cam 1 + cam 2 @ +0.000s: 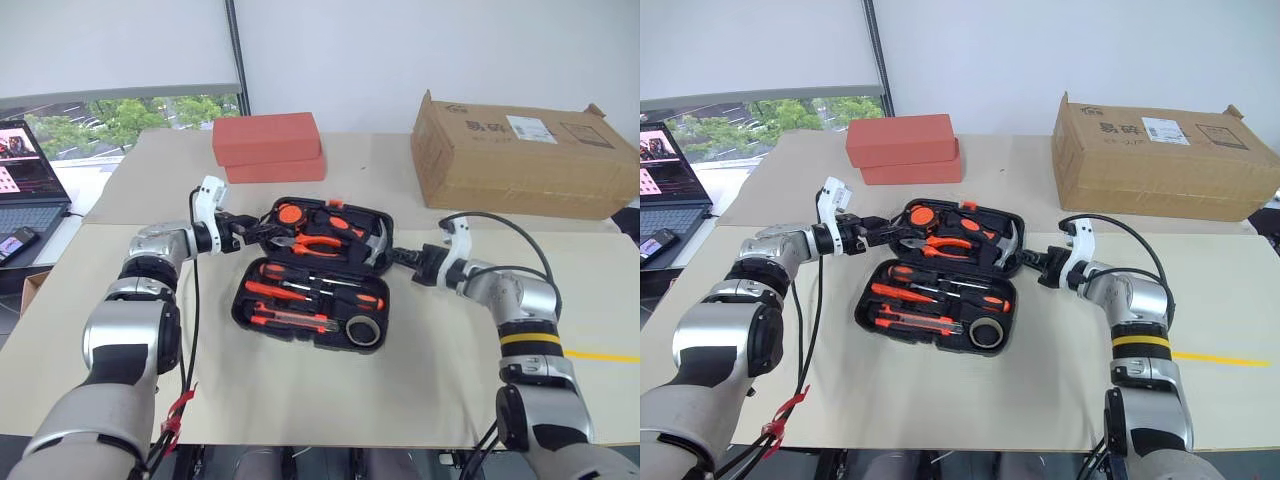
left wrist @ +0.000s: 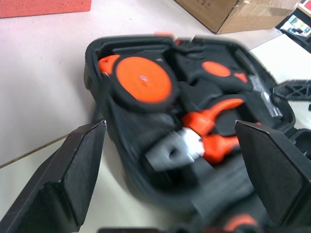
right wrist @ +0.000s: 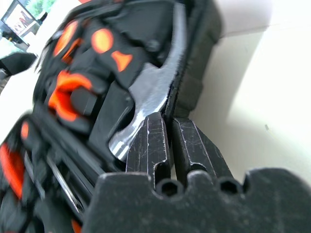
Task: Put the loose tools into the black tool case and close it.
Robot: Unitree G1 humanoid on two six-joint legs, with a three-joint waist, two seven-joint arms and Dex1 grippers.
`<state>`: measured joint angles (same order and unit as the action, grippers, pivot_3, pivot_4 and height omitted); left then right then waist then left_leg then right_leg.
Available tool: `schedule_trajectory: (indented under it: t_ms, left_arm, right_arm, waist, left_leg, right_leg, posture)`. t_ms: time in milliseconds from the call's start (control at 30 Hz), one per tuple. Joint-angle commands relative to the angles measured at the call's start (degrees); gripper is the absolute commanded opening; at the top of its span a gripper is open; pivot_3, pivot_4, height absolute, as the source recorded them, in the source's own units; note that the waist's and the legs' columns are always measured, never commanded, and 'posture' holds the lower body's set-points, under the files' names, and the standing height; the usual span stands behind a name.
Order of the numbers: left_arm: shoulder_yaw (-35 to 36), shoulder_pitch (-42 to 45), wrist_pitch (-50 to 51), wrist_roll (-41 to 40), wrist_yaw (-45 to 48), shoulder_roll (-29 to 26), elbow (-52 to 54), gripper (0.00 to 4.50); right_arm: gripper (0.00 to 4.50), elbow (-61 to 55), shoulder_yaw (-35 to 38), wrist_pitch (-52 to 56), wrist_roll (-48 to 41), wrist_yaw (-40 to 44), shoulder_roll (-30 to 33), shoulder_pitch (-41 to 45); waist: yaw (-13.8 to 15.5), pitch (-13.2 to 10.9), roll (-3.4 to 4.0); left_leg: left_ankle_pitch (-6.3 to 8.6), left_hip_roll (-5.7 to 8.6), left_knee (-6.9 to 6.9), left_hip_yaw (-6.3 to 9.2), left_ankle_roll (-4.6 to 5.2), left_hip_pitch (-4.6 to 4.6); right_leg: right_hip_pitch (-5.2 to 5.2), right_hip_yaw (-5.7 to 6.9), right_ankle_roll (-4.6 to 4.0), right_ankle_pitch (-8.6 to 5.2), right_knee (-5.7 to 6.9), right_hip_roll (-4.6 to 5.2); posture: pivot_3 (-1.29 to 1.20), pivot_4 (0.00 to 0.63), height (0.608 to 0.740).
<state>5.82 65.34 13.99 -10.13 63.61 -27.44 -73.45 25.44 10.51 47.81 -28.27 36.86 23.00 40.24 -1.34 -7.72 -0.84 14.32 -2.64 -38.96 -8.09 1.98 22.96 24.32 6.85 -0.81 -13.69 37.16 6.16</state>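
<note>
My right gripper holds the lid's rim (image 3: 171,99) beside the hammer head, leaving the lid's edge (image 2: 133,155) near the pliers free. My left gripper should grasp that edge before closing.
The black tool case (image 1: 241,306) lies open in the middle of the table, its lid half (image 1: 385,222) on the far side. In the near half sit screwdrivers (image 1: 300,276), a utility knife (image 1: 290,321) and a grey tape roll (image 1: 362,330). The lid half holds orange-handled pliers (image 1: 318,243) and a hammer (image 1: 376,240). My left gripper (image 1: 258,232) is open at the lid's left edge, its fingers (image 2: 73,179) spread on either side of that corner. At the lid's right edge my right gripper (image 3: 167,120) is shut, its tips against the rim beside the hammer head (image 3: 146,97).
Two stacked red boxes (image 1: 266,140) stand behind the case and a brown cardboard box (image 1: 520,150) at the back right. A laptop (image 1: 25,175) and a phone (image 1: 15,243) sit on a side table at the far left. Cables hang from both arms.
</note>
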Motion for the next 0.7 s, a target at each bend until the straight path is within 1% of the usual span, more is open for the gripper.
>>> schedule_trajectory:
  t_ms: [33, 300, 367, 400, 433, 567, 600, 700]
  left_arm:
    - [1.3, 1.7, -0.8, 0.3, 0.3, -0.5, 0.4, 4.50]
    - [2.4, 0.7, 0.8, 0.7, 1.5, -0.8, 0.4, 4.50]
    - [2.8, 0.6, 1.3, 0.5, 1.2, -0.8, 0.4, 3.98]
    - [3.0, 0.6, 1.7, 0.5, 1.3, -0.8, 0.4, 3.82]
    - [3.0, 0.5, 1.9, 0.7, 1.6, -0.8, 0.4, 3.38]
    - [2.2, 0.0, 3.1, 1.5, 4.5, -1.3, 0.6, 1.92]
    - [2.1, -0.1, 3.2, 1.6, 4.8, -1.3, 0.7, 1.45]
    - [1.0, -0.5, 3.7, 2.8, 5.8, -1.6, 0.7, 0.31]
  right_arm:
    - [0.08, 0.1, 0.0, -1.7, 0.3, 1.4, 0.8, 1.3]
    - [0.08, 1.4, -1.1, -3.0, 1.6, 3.3, 1.5, 2.0]
    - [0.00, 1.6, -1.4, -3.3, 2.0, 3.5, 1.4, 1.9]
    - [0.00, 1.6, -1.5, -3.4, 2.1, 3.6, 1.4, 1.9]
    - [0.00, 1.6, -1.5, -3.4, 2.2, 3.7, 1.3, 1.8]
    - [0.00, 1.5, -1.5, -3.6, 2.6, 3.9, 1.1, 1.8]
    - [0.00, 1.5, -1.5, -3.6, 2.7, 3.9, 1.1, 1.8]
    - [0.00, 1.2, -1.5, -3.7, 2.7, 3.7, 0.8, 1.7]
  waist:
    - [0.2, 0.0, 0.00]
    - [0.2, 0.0, 0.00]
    - [0.2, 0.0, 0.00]
    - [0.2, 0.0, 0.00]
    - [0.2, 0.0, 0.00]
    - [0.2, 0.0, 0.00]
    - [0.2, 0.0, 0.00]
    - [0.2, 0.0, 0.00]
  left_leg:
    - [0.00, 0.00, 0.00, 0.00, 0.00, 0.02]
    - [0.00, 0.00, 0.00, 0.01, 0.00, 0.05]
    - [0.00, 0.01, 0.00, 0.01, 0.00, 0.05]
    - [0.00, 0.01, 0.00, 0.01, 0.00, 0.05]
    - [0.00, 0.01, -0.01, 0.01, 0.00, 0.05]
    - [0.00, 0.01, 0.00, 0.01, 0.00, 0.04]
    - [0.00, 0.01, 0.00, 0.01, 0.00, 0.05]
    - [0.00, 0.01, 0.00, 0.01, 0.00, 0.05]
  right_leg:
    - [0.00, 0.01, 0.00, 0.00, 0.01, 0.00]
    - [0.01, 0.04, 0.00, 0.00, 0.02, -0.01]
    - [0.01, 0.03, 0.01, 0.00, 0.02, 0.00]
    - [0.01, 0.03, 0.00, 0.00, 0.02, 0.00]
    - [0.00, 0.03, 0.00, 0.00, 0.02, 0.00]
    - [0.00, 0.03, 0.00, 0.00, 0.03, 0.00]
    - [0.00, 0.04, 0.00, 0.00, 0.03, -0.01]
    - [0.00, 0.04, 0.01, 0.00, 0.04, -0.01]
  posture:
    - [0.00, 0.150, 0.711]
    - [0.00, 0.150, 0.711]
    - [0.00, 0.150, 0.711]
    - [0.00, 0.150, 0.711]
    - [0.00, 0.150, 0.711]
    - [0.00, 0.150, 0.711]
    - [0.00, 0.150, 0.711]
    - [0.00, 0.150, 0.711]
